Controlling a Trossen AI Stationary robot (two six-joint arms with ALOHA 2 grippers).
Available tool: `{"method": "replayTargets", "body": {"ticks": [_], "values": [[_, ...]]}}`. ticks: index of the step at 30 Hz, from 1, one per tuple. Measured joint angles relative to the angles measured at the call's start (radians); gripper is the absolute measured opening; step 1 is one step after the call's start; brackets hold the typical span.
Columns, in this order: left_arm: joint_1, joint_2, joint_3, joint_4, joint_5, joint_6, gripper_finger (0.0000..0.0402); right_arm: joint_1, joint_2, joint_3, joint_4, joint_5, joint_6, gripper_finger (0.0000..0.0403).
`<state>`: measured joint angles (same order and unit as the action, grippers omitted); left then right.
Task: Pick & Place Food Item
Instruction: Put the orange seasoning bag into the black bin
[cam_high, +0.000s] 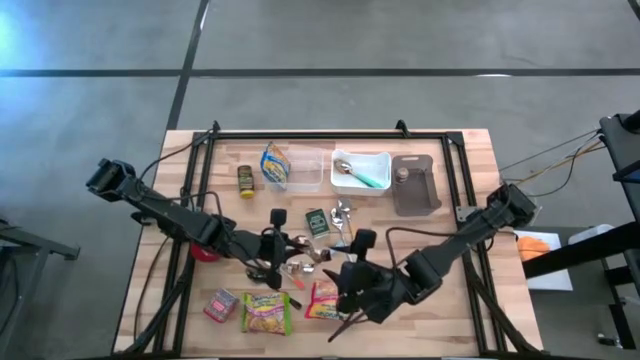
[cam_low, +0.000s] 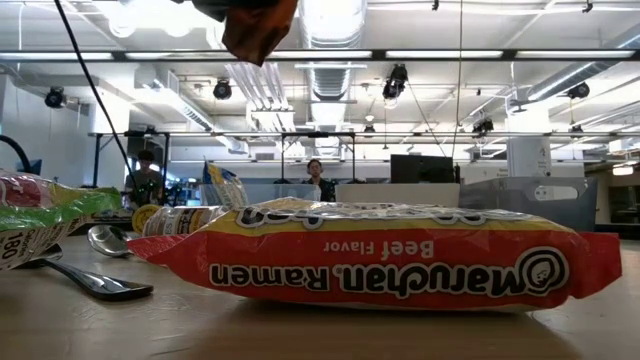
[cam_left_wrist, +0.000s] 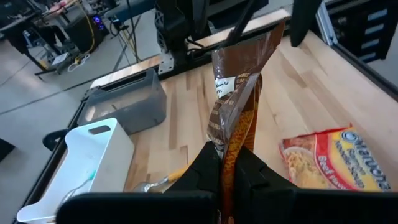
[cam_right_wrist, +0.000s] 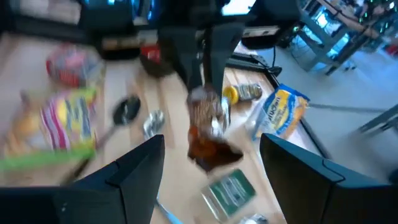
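The robot's right gripper should take the brown packet's loose end first and then carry the packet over to the grey container, because the container sits far across from the left gripper.
A brown, clear-windowed food packet is up in the air over the table's middle, with my left gripper shut on it. The low view shows its lower end well above the tabletop. My right gripper stands open a short way toward the near right, its fingers facing the packet and touching nothing. In the high view my left gripper and my right gripper are close together near the table's front middle. My left gripper pinches one end of the brown packet between its two fingers. The fingers come from the table's left, slanting a little downward. The rest of the packet reaches out past the fingertips, lifted clear of the table and creased along its length.
A red ramen packet lies near the front edge by a yellow-green noodle packet and a pink packet. Spoons, a green pack, a yellow jar, a blue-and-yellow ramen packet, a white bin and a grey container lie farther back.
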<state>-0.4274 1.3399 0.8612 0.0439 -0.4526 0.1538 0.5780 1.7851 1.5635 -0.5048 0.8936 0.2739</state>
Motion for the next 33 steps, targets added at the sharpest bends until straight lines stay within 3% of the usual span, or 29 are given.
{"method": "replayTargets", "body": {"ticks": [8,16,22,26,33], "values": [[0.004,0.0,0.0,0.024,-0.001,-0.006,0.0006,-0.041,0.002,0.0,0.061,-0.07,-0.044,0.0263],[0.004,0.0,0.0,0.045,0.061,-0.056,0.0006,-0.081,0.002,0.0,0.061,-0.094,-0.04,0.0263],[0.004,0.0,0.0,0.081,0.101,-0.058,0.0006,-0.098,0.002,0.0,0.031,-0.173,0.011,0.0256],[0.005,0.0,0.009,0.09,0.117,-0.059,0.0006,-0.1,0.002,0.0,0.015,-0.173,0.033,0.0207],[0.005,-0.001,0.011,0.088,0.119,-0.063,0.0006,-0.1,0.002,0.0,0.017,-0.191,0.027,0.0066]]}}
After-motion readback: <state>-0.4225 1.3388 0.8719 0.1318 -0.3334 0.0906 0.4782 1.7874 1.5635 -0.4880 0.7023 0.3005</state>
